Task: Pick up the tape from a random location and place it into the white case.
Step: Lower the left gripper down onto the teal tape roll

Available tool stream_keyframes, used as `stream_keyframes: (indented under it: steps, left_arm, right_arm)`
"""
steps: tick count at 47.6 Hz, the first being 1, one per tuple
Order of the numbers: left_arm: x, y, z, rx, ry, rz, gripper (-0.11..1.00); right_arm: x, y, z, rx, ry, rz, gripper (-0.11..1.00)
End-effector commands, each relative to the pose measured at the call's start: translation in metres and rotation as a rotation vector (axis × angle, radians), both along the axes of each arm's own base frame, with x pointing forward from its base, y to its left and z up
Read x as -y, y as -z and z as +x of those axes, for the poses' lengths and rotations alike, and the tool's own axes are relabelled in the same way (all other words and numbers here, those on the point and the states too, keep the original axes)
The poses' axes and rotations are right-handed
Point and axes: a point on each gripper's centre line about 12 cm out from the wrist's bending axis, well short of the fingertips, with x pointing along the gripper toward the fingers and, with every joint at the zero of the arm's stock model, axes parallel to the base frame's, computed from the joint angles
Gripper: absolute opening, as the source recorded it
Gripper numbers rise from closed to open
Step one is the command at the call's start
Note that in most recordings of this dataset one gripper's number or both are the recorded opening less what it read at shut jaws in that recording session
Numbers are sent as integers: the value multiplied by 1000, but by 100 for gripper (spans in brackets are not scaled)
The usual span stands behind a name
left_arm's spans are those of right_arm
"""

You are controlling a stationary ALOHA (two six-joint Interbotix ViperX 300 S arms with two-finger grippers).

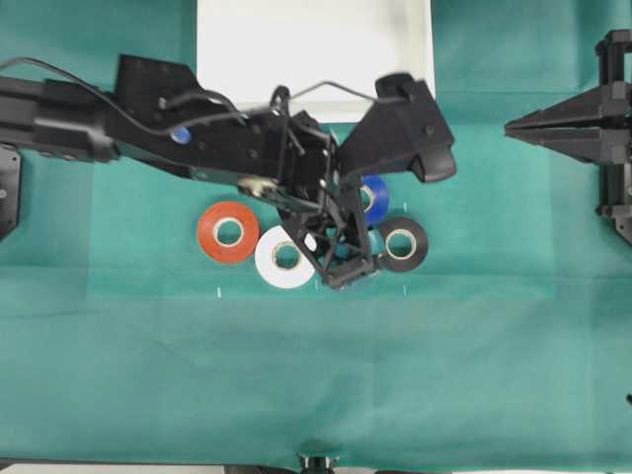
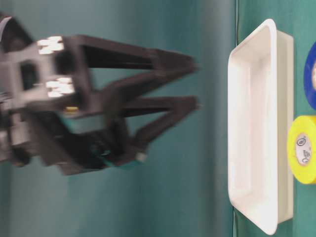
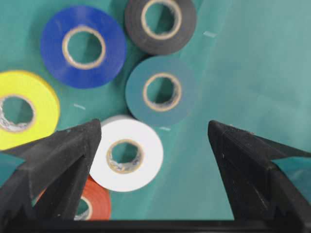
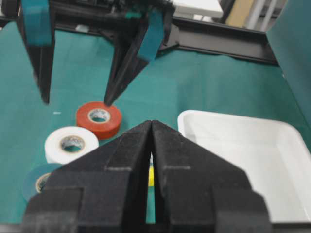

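The teal tape's core (image 3: 161, 91) is open, green cloth free beside the blue roll, so my left gripper should keep lowering until its fingers straddle the teal tape's side (image 3: 136, 98).
The tape (image 3: 188, 92), a teal ring with a pale core, lies flat on the green cloth among other rolls. It touches the white roll (image 3: 127, 155) and the black roll (image 3: 160, 24). My left gripper (image 3: 154, 127) hangs open above the cluster with nothing between its fingers; the tape sits just beyond its fingertips. From overhead the left gripper (image 1: 354, 276) hides most of the tape. The white case (image 1: 316, 44) lies at the far edge, behind the left arm. My right gripper (image 4: 152, 122) is shut and empty at the right, with the tape (image 4: 36, 179) to its lower left.
A blue roll (image 3: 82, 46) lies behind the tape, and the white roll (image 3: 24, 109) and an orange roll (image 3: 92, 204) lie to the tape's left. The black roll lies to its right. In the overhead view the orange roll (image 1: 228, 232) is the leftmost of the group.
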Motion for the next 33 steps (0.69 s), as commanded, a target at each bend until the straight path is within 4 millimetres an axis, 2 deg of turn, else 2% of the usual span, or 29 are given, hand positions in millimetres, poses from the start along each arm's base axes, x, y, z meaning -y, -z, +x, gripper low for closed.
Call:
stream_keyframes:
  steps: [1, 9, 33]
  left_arm:
    - [4, 1, 2, 9, 7, 1, 98]
    - [10, 16, 6, 3, 17, 2, 98]
    - [7, 57, 0, 2, -9, -7, 98]
  right_arm:
    - [1, -9, 2, 20, 4, -2, 2]
    - [3, -8, 2, 11, 15, 0, 2]
    - [5, -6, 1, -14, 25, 1, 2]
